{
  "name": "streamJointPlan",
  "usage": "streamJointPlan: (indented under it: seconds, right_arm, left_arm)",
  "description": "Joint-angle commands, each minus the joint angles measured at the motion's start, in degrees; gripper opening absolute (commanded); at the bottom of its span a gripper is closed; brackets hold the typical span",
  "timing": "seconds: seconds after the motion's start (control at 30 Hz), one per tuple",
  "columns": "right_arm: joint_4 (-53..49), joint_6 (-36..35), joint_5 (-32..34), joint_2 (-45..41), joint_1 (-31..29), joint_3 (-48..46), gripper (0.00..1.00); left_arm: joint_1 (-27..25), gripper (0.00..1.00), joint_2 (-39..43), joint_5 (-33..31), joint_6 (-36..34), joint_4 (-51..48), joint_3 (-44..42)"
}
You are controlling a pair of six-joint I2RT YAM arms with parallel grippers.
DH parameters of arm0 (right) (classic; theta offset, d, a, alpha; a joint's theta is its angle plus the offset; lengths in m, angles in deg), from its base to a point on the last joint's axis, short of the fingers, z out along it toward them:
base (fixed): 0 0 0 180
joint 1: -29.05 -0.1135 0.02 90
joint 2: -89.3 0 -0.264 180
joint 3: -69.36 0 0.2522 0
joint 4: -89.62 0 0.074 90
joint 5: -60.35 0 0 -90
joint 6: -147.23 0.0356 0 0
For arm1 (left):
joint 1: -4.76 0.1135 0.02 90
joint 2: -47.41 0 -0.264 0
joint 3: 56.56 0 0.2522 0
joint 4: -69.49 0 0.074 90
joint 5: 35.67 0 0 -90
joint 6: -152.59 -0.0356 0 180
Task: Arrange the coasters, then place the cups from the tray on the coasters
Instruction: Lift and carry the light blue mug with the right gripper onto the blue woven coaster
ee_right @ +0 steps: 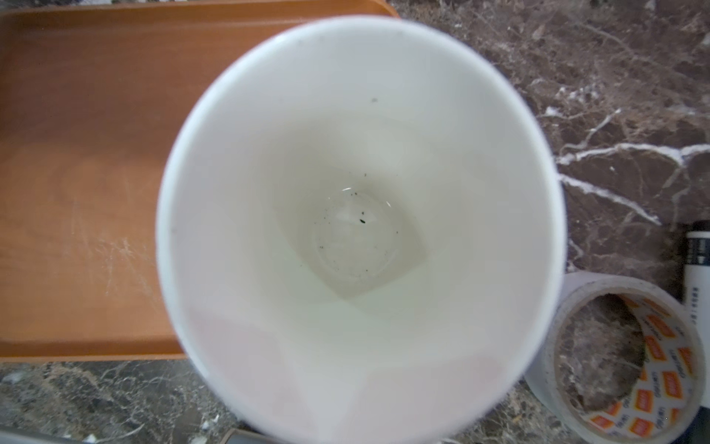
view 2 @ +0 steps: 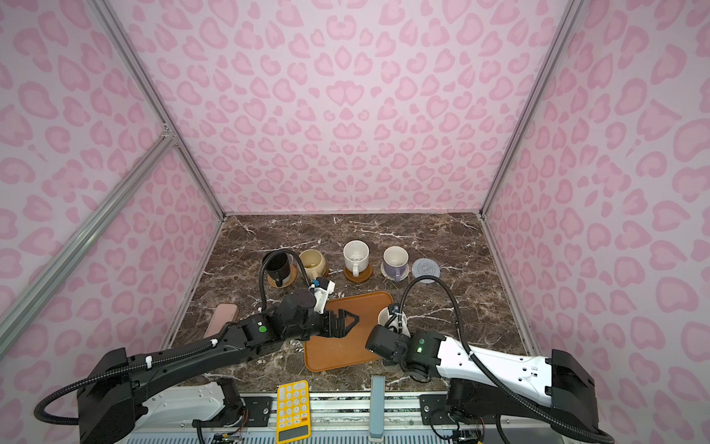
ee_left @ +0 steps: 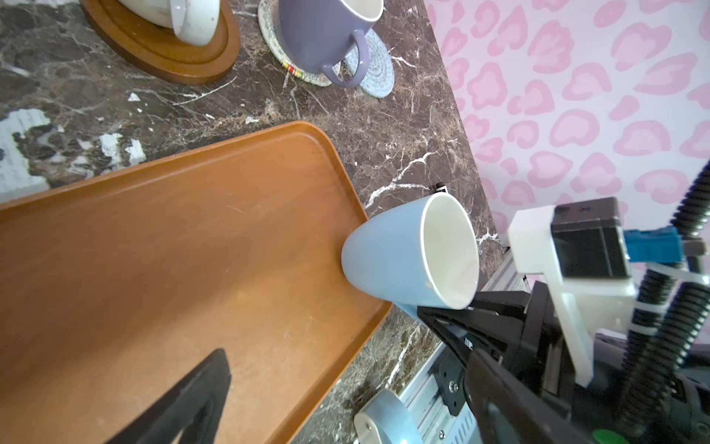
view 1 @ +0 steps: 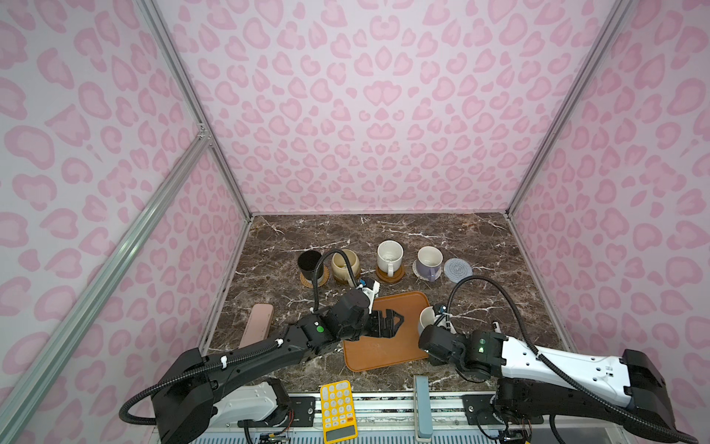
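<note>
The robot's right gripper holds the light blue cup [ee_left: 409, 309] by its handle, so it should keep carrying the cup until its bottom rests on the empty grey-blue coaster [view 1: 458, 270].
In both top views four cups stand on coasters in a far row: black [view 1: 309, 263], cream-yellow [view 1: 345, 264], speckled white [view 1: 390, 255] and lavender [view 1: 429, 260]. To the right of the lavender cup lies the grey-blue coaster [view 1: 457, 270], bare. The light blue cup [ee_left: 407, 253] is held up over the right rim of the orange-brown tray [view 1: 378, 357]. My right gripper [ee_left: 432, 313] is shut on its handle side, and the cup's white inside [ee_right: 357, 215] fills the right wrist view. Over the tray's middle my left gripper [view 1: 393, 325] stands open and holds nothing.
A yellow calculator [view 1: 338, 411] lies on the front rail, with a grey-blue bar [view 1: 422, 407] to its right. A pink case [view 1: 257, 323] lies at the table's left side. Beside the held cup are a tape roll [ee_right: 614, 357] and a marker [ee_right: 697, 261].
</note>
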State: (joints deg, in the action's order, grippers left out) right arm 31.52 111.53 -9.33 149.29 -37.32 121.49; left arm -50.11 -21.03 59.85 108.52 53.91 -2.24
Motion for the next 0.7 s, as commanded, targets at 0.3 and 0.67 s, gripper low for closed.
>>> streamJointPlan:
  seconds: [0.3, 0.67]
  right_arm:
    - [-4.14, -10.02, 2.13, -7.89, 12.40, 4.89, 0.00]
    - [3.39, -25.20, -8.71, -3.47, 38.78, 7.30, 0.00]
  left_arm:
    - [0.03, 0.97, -3.02, -2.44, -2.78, 0.57, 10.62]
    - [-0.04, 0.97, -10.77, -3.95, -5.27, 1.05, 20.15]
